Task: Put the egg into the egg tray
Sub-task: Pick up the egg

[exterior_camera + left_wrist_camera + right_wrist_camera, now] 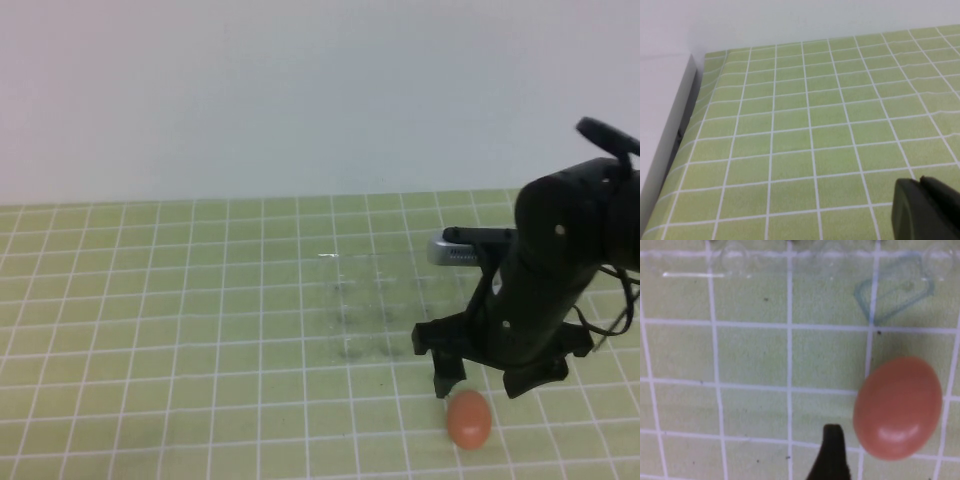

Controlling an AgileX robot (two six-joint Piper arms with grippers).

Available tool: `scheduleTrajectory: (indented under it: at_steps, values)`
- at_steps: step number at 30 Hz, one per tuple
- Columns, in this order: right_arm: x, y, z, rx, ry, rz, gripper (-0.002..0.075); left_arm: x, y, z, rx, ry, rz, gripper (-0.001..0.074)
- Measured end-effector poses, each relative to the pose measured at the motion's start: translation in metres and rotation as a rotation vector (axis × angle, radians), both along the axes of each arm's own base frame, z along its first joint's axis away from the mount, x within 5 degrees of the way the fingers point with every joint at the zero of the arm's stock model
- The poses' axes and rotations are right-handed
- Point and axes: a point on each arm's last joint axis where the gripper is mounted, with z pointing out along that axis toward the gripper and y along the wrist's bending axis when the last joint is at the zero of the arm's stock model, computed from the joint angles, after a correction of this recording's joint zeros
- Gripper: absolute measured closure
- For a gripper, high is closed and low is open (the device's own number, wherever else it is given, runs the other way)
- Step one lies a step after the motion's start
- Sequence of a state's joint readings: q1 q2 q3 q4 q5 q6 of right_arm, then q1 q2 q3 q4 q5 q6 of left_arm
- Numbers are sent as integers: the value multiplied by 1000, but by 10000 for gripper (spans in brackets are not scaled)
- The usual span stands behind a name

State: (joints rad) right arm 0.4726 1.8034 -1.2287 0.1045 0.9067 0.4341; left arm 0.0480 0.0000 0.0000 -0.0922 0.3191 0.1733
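The egg's narrow width (pixel 469 419) lines up with the gap between the right gripper's open fingers, so the robot should keep lowering them until they are on either side of the egg's sides (pixel 898 409), and then close them.
The orange-brown egg (pixel 468 418) lies on the green grid mat near the front right. My right gripper (pixel 484 384) hangs open just above and behind it, with the egg below the gap between the fingers. In the right wrist view the egg (pixel 898 408) lies beside one dark fingertip (pixel 832 441); the other finger is out of frame. The clear egg tray (pixel 372 305) lies on the mat to the left of and behind the gripper, showing only as faint dimples; its near edge (pixel 790 255) shows in the right wrist view. My left gripper (pixel 919 186) is shut and empty over bare mat, out of the high view.
The mat's left edge meets a white wall or ledge (pixel 665 130) in the left wrist view. The right arm's black body (pixel 560 260) stands over the right side of the mat. A pale wall runs behind the table.
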Motion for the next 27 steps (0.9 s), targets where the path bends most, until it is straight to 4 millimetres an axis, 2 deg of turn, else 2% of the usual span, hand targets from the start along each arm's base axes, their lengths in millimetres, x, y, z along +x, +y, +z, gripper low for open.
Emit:
scheduleTrajectory:
  at_steps: [4,11,18,21,22,27]
  values:
    - [9,4,-10,-18,22,-24,152,0,0,0,0,0,0,737]
    - [13,2,-26,-72,43,-29,152,0,0,0,0,0,0,737]
    - [21,5,-38,-72,7,-28,153,0,0,0,0,0,0,737]
    - [23,6,-44,-75,13,-28,170,0,0,0,0,0,0,737]
    - [24,6,-46,-76,14,-28,179,0,0,-8,-1,-10,0,735]
    - [24,6,-51,-81,24,-28,200,0,0,-8,-1,-10,0,735]
